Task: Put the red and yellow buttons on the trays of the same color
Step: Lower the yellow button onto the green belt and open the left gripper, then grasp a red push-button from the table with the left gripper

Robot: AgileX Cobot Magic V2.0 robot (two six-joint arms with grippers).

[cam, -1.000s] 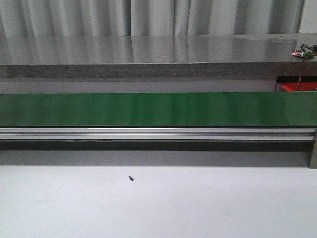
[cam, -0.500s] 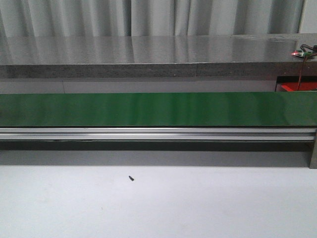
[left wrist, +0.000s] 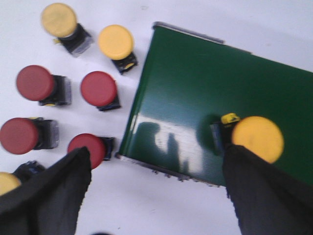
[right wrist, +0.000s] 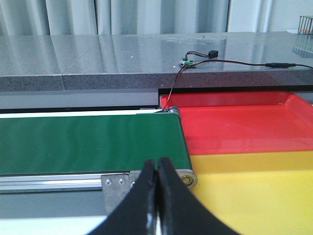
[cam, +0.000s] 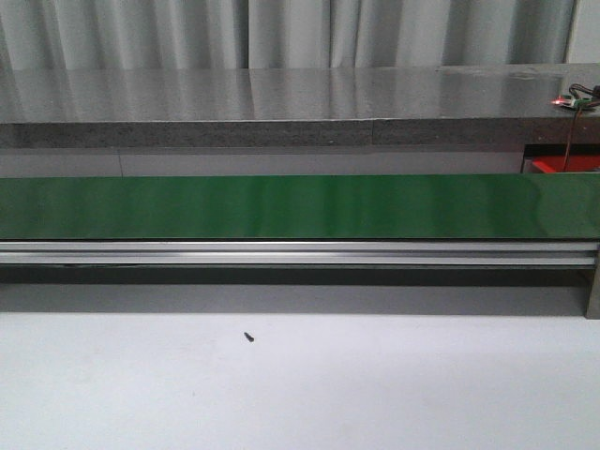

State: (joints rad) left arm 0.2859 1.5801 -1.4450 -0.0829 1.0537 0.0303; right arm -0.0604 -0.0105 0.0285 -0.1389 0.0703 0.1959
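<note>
White table (left wrist: 30,109) separates the outermost red button from its red neighbours. My left gripper should stay open and keep moving toward that button (left wrist: 18,136) until its fingers are on both sides of it.
In the left wrist view my left gripper (left wrist: 156,196) is open, with bare white table between its fingers. A yellow button (left wrist: 257,138) lies on the end of the green belt (left wrist: 195,98), just past one fingertip (left wrist: 254,181). Several red buttons (left wrist: 99,88) and other yellow buttons (left wrist: 116,42) lie on the table beside the belt; one red button (left wrist: 88,148) sits by the other fingertip (left wrist: 63,181). My right gripper (right wrist: 157,164) is shut and holds nothing; it hangs before the belt's other end, near the red tray (right wrist: 244,122) and the yellow tray (right wrist: 254,186).
The front view shows the long green conveyor belt (cam: 300,206) on its aluminium rail (cam: 300,253), a grey stone counter (cam: 281,103) behind, and a small black screw (cam: 248,337) on the white table. A wired circuit board (right wrist: 188,59) sits on the counter above the trays.
</note>
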